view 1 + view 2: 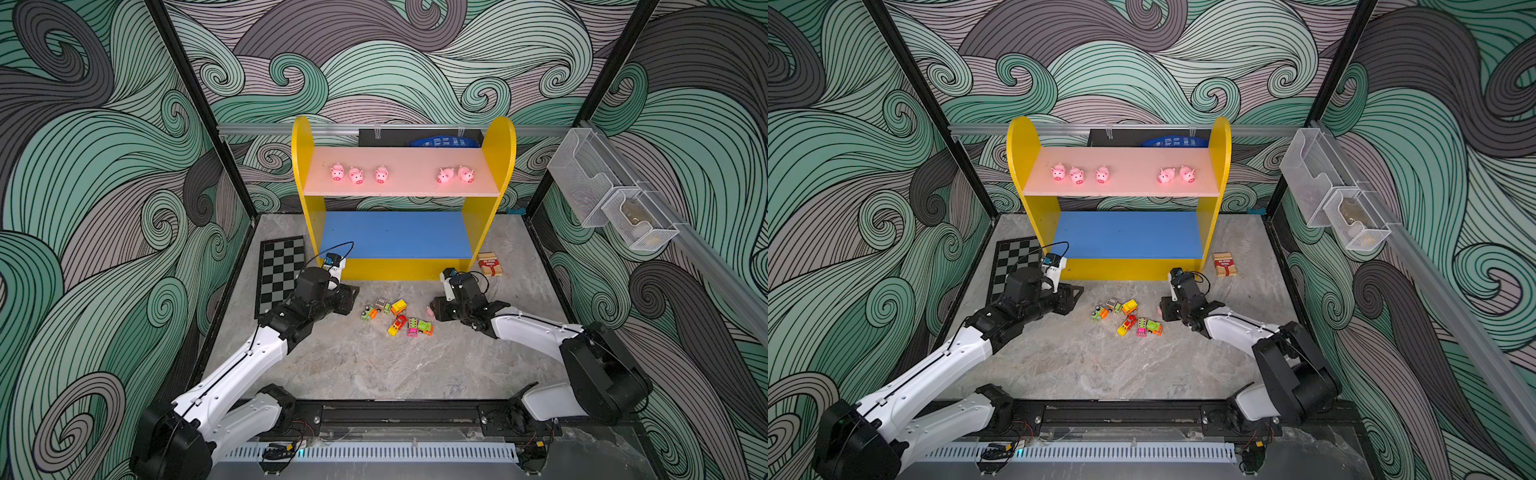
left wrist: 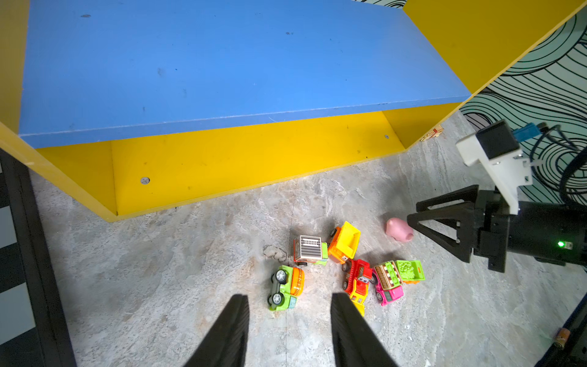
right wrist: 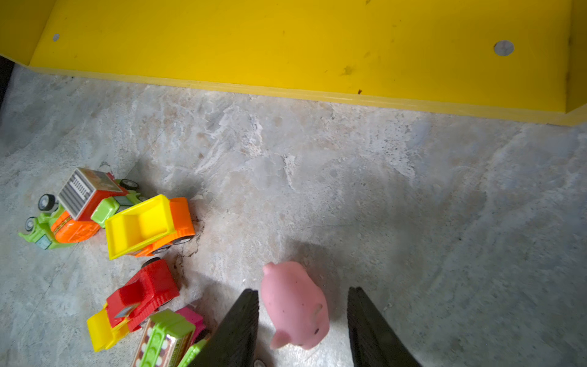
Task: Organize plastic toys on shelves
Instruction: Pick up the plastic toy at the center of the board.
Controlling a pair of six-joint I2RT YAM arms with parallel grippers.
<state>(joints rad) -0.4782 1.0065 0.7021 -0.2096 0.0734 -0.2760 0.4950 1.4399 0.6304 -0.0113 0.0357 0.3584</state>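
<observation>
The pig [image 3: 296, 305] is lying crooked between the right gripper's fingers, so the robot's right gripper should move back and its left gripper should lightly push the pig's rear [image 3: 276, 280] straight first.
The yellow shelves [image 1: 496, 166] stand at the back; several pink pigs [image 1: 337, 171] sit on the upper pale pink board, and nothing sits on the lower blue board [image 1: 395, 235]. Several toy vehicles [image 1: 397, 318] lie clustered on the floor in front. One more pig [image 3: 295, 305] lies on the floor between the fingers of my right gripper [image 3: 303, 289], which is open, with a gap on one side. My left gripper [image 2: 289, 296] is open, with nothing in it, well above the floor just short of a green and orange vehicle [image 2: 286, 286].
A grey-black checkerboard [image 1: 280, 274] lies left of the shelves. A red-and-tan card box [image 1: 489, 264] stands by the shelves' right foot. Wire mesh baskets [image 1: 611, 195] hang on the right wall rail. Patterned walls close in both sides.
</observation>
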